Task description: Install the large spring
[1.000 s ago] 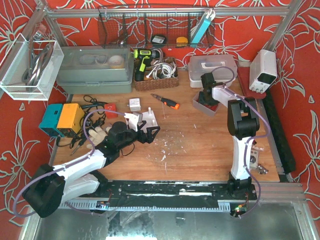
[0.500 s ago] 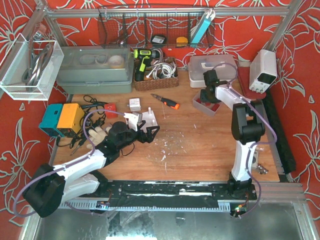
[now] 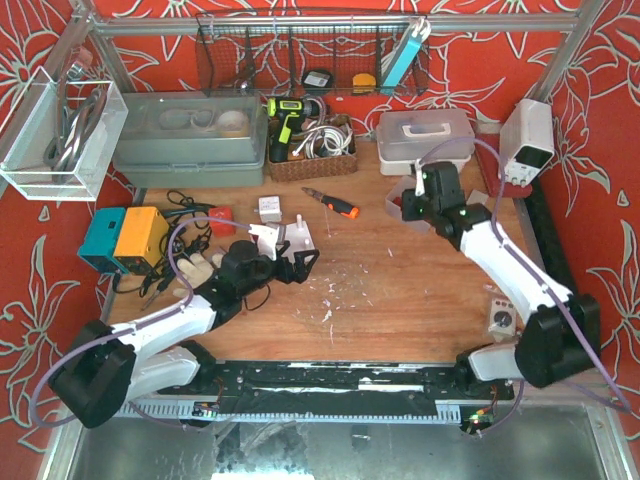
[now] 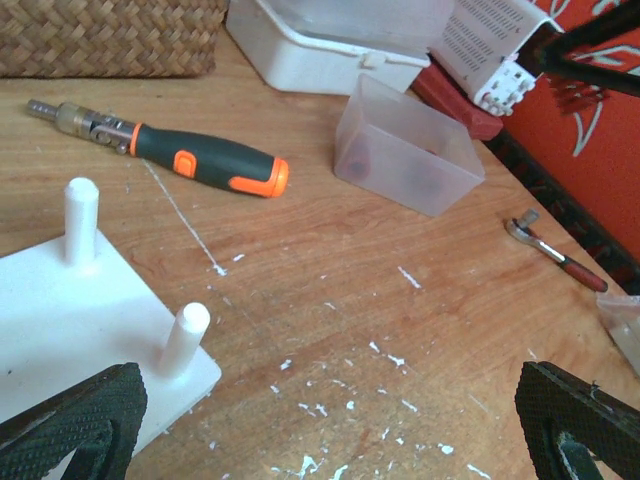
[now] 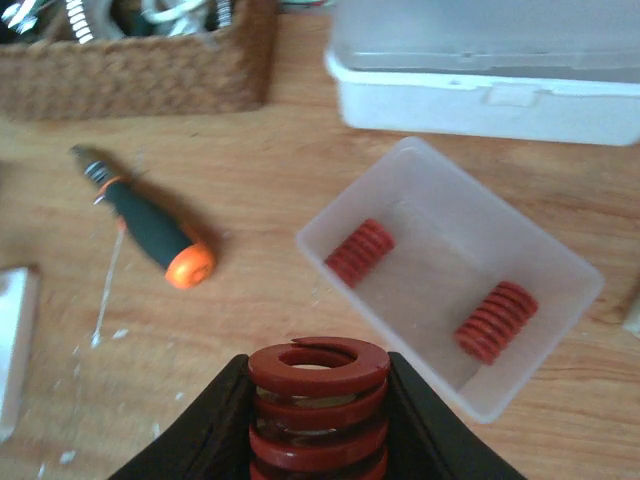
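The large red spring's thick coils [image 4: 577,94] stick out from the black fingers [image 4: 590,58] in a short stack, so the spring will stay straight when the robot's left gripper carries it.
My right gripper [image 5: 318,420] is shut on a large red spring [image 5: 318,400], held upright between the black fingers above the table. In the top view it [image 3: 412,205] hovers at the clear bin [image 5: 560,270], which holds two more red springs [image 5: 360,250] [image 5: 495,320]. A white base plate [image 4: 60,330] with two upright pegs [image 4: 185,335] [image 4: 80,215] lies at the left. In the top view the plate [image 3: 290,238] is left of centre. My left gripper [image 4: 330,440] is open and empty, with one finger beside the plate's edge; it also shows in the top view [image 3: 300,265].
An orange-tipped screwdriver [image 3: 333,204] lies between plate and bin. A wicker basket [image 3: 310,150], a white lidded box [image 3: 425,135] and a power supply [image 3: 527,140] stand at the back. A ratchet [image 4: 555,250] lies right of the bin. White flecks dot the wood.
The right arm has swung its elbow out to the right and lifted the gripper above the bin, with the large spring in it. The left arm has barely moved.
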Available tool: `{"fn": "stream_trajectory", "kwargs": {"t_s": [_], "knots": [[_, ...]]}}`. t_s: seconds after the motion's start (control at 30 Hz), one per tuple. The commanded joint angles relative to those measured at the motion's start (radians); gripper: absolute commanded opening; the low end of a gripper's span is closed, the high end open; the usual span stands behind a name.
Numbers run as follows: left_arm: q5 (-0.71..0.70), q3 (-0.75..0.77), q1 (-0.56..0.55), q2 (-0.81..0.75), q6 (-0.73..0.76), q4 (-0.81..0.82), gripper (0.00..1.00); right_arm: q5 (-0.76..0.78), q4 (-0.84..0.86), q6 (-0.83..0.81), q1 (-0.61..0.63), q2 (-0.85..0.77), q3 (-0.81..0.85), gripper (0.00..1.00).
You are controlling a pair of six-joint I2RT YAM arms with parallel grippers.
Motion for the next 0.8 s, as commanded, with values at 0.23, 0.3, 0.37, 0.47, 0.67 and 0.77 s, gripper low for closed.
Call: {"fn": "stream_trajectory", "kwargs": {"t_s": [0.23, 0.3, 0.37, 0.47, 0.67, 0.77], "knots": [[0.041, 0.130, -0.006, -0.062, -0.082, -0.242, 0.97, -0.095, 0.377, -0.205, 0.256, -0.208, -0.375, 0.08], [0.056, 0.165, -0.006, -0.075, -0.085, -0.307, 0.96, -0.111, 0.472, -0.249, 0.294, -0.228, -0.442, 0.07], [0.072, 0.205, -0.006, -0.112, -0.077, -0.380, 0.93, -0.137, 0.583, -0.296, 0.334, -0.251, -0.515, 0.07], [0.127, 0.272, -0.006, -0.106, -0.050, -0.485, 0.88, -0.191, 0.724, -0.373, 0.395, -0.266, -0.592, 0.08], [0.245, 0.411, -0.006, -0.022, 0.007, -0.687, 0.78, -0.234, 0.915, -0.501, 0.490, -0.244, -0.682, 0.08], [0.312, 0.436, -0.006, -0.008, 0.014, -0.721, 0.69, -0.261, 1.009, -0.530, 0.523, -0.227, -0.711, 0.08]]}}
